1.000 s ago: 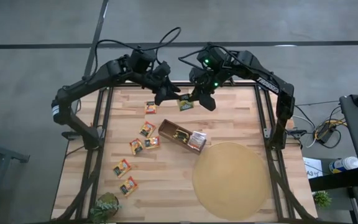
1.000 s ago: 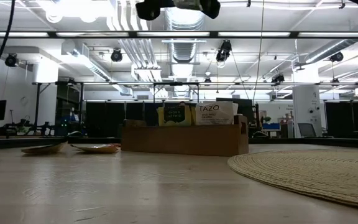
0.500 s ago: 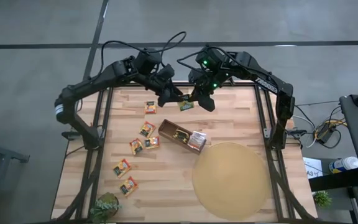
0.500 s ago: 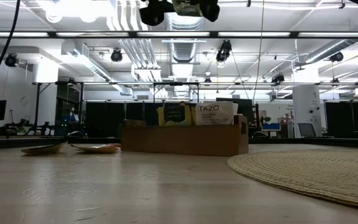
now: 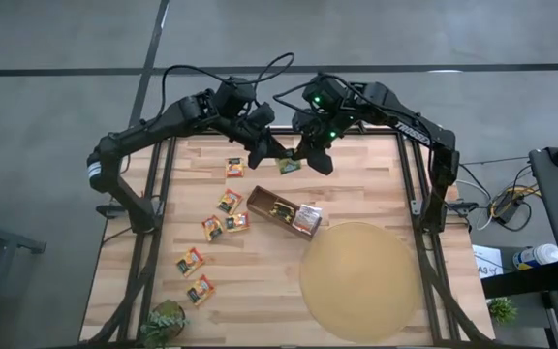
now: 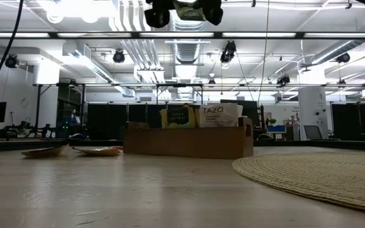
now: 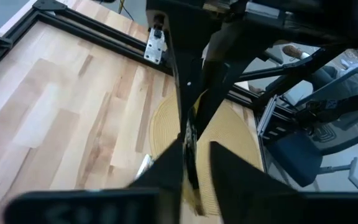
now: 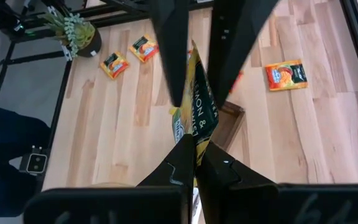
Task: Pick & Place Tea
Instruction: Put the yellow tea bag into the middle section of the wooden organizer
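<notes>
I should close my left gripper first, because the sachet's loose end (image 8: 197, 81) is between its open fingers. My right gripper will then let go and move away, and my left gripper will lower the sachet into the brown box (image 5: 267, 205).
A green-yellow tea sachet (image 5: 290, 165) (image 8: 199, 109) hangs high over the table's far middle, held by my shut right gripper (image 5: 304, 159) (image 8: 194, 152). My left gripper (image 5: 276, 155) (image 7: 196, 146) meets it from the left, one finger on each side of the sachet's free end (image 8: 195, 59), with a narrow gap still showing. Several more tea sachets (image 5: 229, 201) lie flat on the table's left half. The brown box (image 5: 284, 211) (image 6: 185, 140) rests on the table's middle with sachets (image 6: 177, 116) standing in it. My right gripper pinches one edge of the sachet (image 8: 195, 142) between its two fingers. The fingers slant down from the table's far right. The sachet sticks out past the fingertips, edge-up, clear of the table. My left gripper's fingers (image 8: 171, 68) flank the sachet's far end; I cannot tell whether they touch it.
A big round tan mat (image 5: 359, 281) (image 6: 322, 177) covers the near right of the table. A small potted plant (image 5: 163, 325) stands at the near left corner. A single orange sachet (image 5: 234, 168) lies just left of the grippers.
My left gripper has moved toward the table's right, closing in on the sachet that my right gripper holds, and has sunk a little. The sachet stays lifted clear of the table.
</notes>
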Motion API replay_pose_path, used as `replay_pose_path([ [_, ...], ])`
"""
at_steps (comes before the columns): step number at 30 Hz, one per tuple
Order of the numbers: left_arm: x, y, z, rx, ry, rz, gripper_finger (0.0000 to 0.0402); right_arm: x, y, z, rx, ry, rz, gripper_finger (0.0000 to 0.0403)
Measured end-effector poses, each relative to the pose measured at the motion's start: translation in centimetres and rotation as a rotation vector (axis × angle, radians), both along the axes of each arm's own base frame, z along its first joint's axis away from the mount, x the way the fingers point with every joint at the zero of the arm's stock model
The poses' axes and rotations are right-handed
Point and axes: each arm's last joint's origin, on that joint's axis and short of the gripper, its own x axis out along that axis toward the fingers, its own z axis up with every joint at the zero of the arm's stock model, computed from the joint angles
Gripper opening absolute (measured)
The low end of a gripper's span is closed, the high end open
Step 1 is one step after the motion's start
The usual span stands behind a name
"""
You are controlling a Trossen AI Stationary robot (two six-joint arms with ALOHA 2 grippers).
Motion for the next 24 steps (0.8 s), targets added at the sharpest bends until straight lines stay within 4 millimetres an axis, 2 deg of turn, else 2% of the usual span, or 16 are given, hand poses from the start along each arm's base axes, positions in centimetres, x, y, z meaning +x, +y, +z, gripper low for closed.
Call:
replay_pose_path([
  [2, 0.0, 0.0, 0.0, 0.012, -0.001, -0.007, 0.0027, 0.1, 0.0, -0.1, 0.001, 0.001, 0.0, 0.0008],
  [4, 0.0, -0.1, 0.0, 0.017, -0.001, -0.009, 0.0009, 0.1, 0.0, -0.1, 0.001, 0.0, 0.0, 0.0008],
  [14, -0.1, -0.4, -0.3, 0.028, 0.032, -0.031, 0.0001, 0.2, 0.0, 0.4, -0.001, -0.039, 0.002, 0.0014],
  [19, -0.2, -0.5, -0.5, 0.029, 0.046, -0.045, 0.0, 0.0, 0.1, 0.8, 0.056, -0.048, -0.01, 0.0065],
  [24, -0.3, -0.6, -0.7, 0.026, 0.068, -0.049, 0.0, -0.7, 0.4, 2.3, 0.085, -0.096, -0.005, 0.0133],
])
